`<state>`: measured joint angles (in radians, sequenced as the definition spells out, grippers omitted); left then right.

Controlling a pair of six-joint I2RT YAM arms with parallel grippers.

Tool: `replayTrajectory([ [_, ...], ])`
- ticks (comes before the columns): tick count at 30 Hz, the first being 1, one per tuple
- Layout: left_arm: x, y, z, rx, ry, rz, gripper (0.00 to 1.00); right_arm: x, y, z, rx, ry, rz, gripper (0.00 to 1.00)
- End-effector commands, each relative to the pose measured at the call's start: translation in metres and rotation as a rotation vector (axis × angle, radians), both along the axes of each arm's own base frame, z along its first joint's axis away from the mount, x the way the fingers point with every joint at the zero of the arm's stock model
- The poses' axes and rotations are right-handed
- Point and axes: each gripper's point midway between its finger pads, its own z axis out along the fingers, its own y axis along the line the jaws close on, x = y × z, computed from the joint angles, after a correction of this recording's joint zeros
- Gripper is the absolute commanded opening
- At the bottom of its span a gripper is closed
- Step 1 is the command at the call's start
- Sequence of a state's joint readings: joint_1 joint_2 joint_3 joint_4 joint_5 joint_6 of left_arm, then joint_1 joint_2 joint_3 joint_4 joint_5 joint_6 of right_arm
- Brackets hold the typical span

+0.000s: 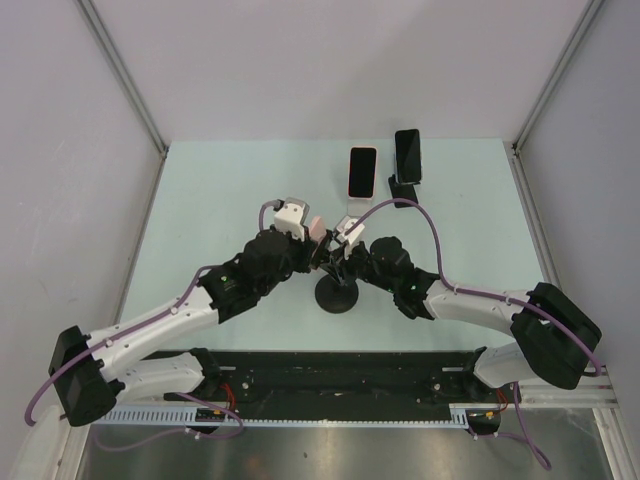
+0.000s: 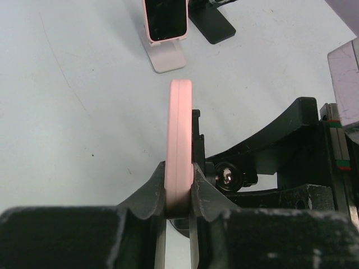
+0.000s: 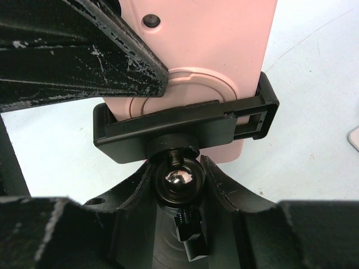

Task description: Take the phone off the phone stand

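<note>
The robot's left gripper has hold of only the clamped pink phone's near end (image 2: 178, 208). It should open, reach farther over the phone's sides (image 2: 179, 137) and close before it pulls.
A pink phone (image 1: 316, 228) stands on edge in the clamp (image 3: 185, 126) of a black phone stand whose round base (image 1: 338, 296) sits at the table's middle. My left gripper (image 2: 179, 196) is shut on the phone's upper edge (image 2: 180, 140), one finger on each face. In the right wrist view the phone's back (image 3: 213, 45) still sits inside the clamp. My right gripper (image 3: 178, 179) is shut around the stand's ball joint (image 3: 178, 178) just below the clamp. The two grippers meet above the base in the top view, the left (image 1: 312, 240) and the right (image 1: 345, 262).
A second pink phone (image 1: 361, 172) leans on a white stand at the back, also in the left wrist view (image 2: 164, 22). A black phone (image 1: 407, 155) on a black stand is to its right. Grey walls enclose the table on three sides.
</note>
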<state>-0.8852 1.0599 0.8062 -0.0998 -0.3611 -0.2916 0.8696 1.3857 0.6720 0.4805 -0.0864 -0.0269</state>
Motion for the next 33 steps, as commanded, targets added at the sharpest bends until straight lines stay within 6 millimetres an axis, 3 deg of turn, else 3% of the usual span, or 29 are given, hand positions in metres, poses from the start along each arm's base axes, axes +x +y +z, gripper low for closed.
replayTrajectory([
  [1,0.024,0.079,0.009,0.177,-0.059,0.35,0.0,0.025,-0.034,-0.003,-0.047,-0.005,-0.184,0.0],
  [12,0.029,0.101,0.008,0.258,-0.057,0.434,0.0,0.026,-0.038,0.002,-0.036,-0.004,-0.209,0.0],
  [17,0.031,0.098,0.009,0.268,-0.053,0.419,0.0,0.024,-0.035,0.002,-0.032,-0.002,-0.193,0.0],
  [21,0.028,0.069,0.01,0.228,-0.057,0.248,0.0,0.017,-0.027,0.003,-0.024,-0.005,-0.127,0.0],
  [25,0.01,0.03,0.014,0.167,-0.095,-0.039,0.0,0.009,-0.018,0.008,0.001,-0.004,-0.044,0.0],
  [29,0.005,0.025,0.023,0.095,-0.129,-0.062,0.0,0.01,-0.018,0.013,0.02,-0.006,-0.047,0.0],
  [30,0.005,0.025,0.031,0.05,-0.151,-0.051,0.07,0.011,-0.018,0.015,0.026,-0.008,-0.05,0.0],
  [32,0.006,0.026,0.029,0.016,-0.156,-0.028,0.21,0.012,-0.018,0.019,0.042,-0.01,-0.06,0.0],
  [33,0.007,0.025,0.04,-0.051,-0.186,-0.011,0.31,0.012,-0.019,0.02,0.045,-0.014,-0.063,0.0],
])
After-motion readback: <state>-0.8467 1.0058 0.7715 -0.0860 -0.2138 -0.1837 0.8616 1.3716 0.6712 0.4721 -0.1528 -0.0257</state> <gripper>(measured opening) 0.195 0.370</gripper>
